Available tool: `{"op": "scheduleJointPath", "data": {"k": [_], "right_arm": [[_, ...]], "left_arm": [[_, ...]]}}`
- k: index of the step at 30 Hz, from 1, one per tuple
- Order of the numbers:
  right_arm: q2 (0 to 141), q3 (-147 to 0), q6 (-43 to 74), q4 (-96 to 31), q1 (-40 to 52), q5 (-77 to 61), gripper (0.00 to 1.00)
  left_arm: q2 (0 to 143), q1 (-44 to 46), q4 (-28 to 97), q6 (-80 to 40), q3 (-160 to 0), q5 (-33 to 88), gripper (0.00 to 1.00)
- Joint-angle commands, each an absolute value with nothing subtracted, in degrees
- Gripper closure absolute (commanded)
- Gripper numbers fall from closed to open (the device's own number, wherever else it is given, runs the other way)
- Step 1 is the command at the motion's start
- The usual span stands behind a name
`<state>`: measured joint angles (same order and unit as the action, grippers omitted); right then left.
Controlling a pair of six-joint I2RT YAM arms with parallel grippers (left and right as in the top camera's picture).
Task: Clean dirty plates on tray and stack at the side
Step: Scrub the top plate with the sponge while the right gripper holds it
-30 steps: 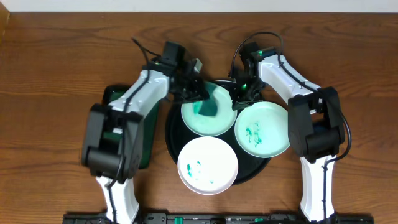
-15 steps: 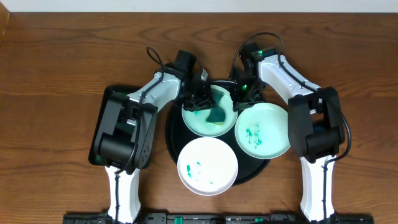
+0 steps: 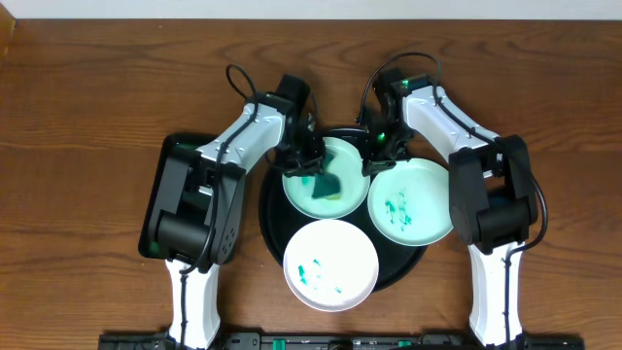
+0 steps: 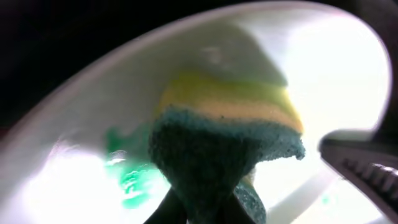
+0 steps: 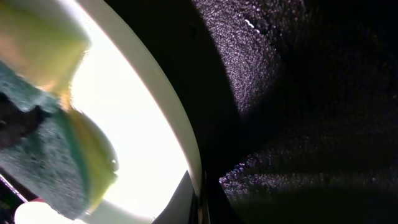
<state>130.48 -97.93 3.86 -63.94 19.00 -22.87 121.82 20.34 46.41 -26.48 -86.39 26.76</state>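
A teal smear (image 4: 134, 180) clings to the back plate beside the sponge, so my left gripper should sweep back across that smear (image 3: 307, 180) while my right gripper steadies the plate's rim.
Three white plates lie on the round black tray (image 3: 275, 222). The back plate (image 3: 342, 199) carries a teal film. My left gripper (image 3: 308, 163) is shut on a yellow and green sponge (image 3: 330, 182) that presses on this plate. In the left wrist view the sponge (image 4: 227, 134) fills the middle, held by my left gripper (image 4: 208, 210), beside a teal smear (image 4: 130, 180). My right gripper (image 3: 373, 158) is shut on the back plate's right rim. That rim (image 5: 177, 134) shows pinched by my right gripper (image 5: 202, 200). The right plate (image 3: 410, 202) and front plate (image 3: 330, 264) bear teal specks.
A dark-green rectangular tray (image 3: 167, 160) lies on the wooden table (image 3: 87, 117) left of the black tray, mostly under my left arm. The front plate overhangs the black tray's front rim. In the right wrist view the black tray (image 5: 298, 93) lies to the right of the rim.
My left gripper has dragged the sponge across the back plate, rightward and toward the front. The left arm's elbow swung inward. The right gripper kept its hold on the rim.
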Motion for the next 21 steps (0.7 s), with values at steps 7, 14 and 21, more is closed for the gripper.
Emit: {"op": "scheduleJointPath", "data": {"k": [7,14,21], "right_arm": [[132.66,-97.27,3.81,-65.14,18.31,-18.63,0.99],[132.66,-97.27,3.81,-65.17,18.31,-18.61,0.99],[132.66,-97.27,3.86,-65.28,18.31,-18.61,0.99]], "left_arm": [[122.89,19.31,54.19,-20.16,-94.56,4.01,0.93],[122.91,19.42,51.07,-18.02,-95.66,10.83,0.92],[123.09,21.3,48.03,-18.02,-95.66,19.18,0.92]]}}
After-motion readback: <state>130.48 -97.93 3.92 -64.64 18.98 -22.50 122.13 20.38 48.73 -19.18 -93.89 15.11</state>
